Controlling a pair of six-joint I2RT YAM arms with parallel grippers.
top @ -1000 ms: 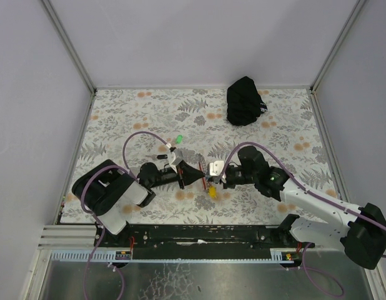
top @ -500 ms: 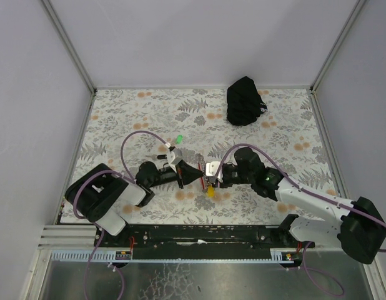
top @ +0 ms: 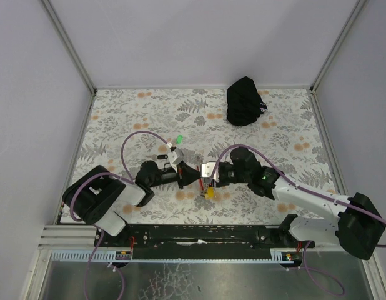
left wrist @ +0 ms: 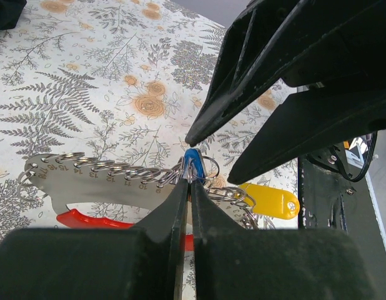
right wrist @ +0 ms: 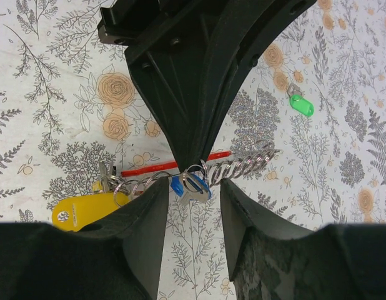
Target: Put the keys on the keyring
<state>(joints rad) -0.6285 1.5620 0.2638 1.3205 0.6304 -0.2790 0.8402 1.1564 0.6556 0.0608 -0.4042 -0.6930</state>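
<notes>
I should hold the ring point(right wrist: 195, 177) with my right gripper before my left gripper opens for a new hold, because my left gripper is pinching the ring beside the blue key point(right wrist: 192, 185).
My left gripper point(left wrist: 188, 182) is shut on the silvery ring of the keyring point(right wrist: 233, 167), held well above the table. The keyring's chain point(left wrist: 118, 170), red strap point(left wrist: 87, 220) and yellow tag point(left wrist: 268, 200) trail from it. The blue key point(right wrist: 190, 185) hangs at that ring, right at the left fingertips point(right wrist: 193, 147). My right gripper point(right wrist: 194, 190) faces the left one, open, one finger on either side of the blue key without touching it. The green key point(right wrist: 301, 104) lies apart on the cloth, also in the top view point(top: 178, 139). From above, both grippers meet at the centre front point(top: 203, 177).
A black bag point(top: 245, 100) sits at the back right. A small black oblong piece point(top: 160, 149) lies near the green key. A grey numbered metal plate point(left wrist: 74, 185) hangs with the chain. The floral cloth point(top: 118, 119) covers the table.
The right gripper's jaws have gone from shut to open around the blue key. The right arm has edged left toward the left gripper, which still holds the ring.
</notes>
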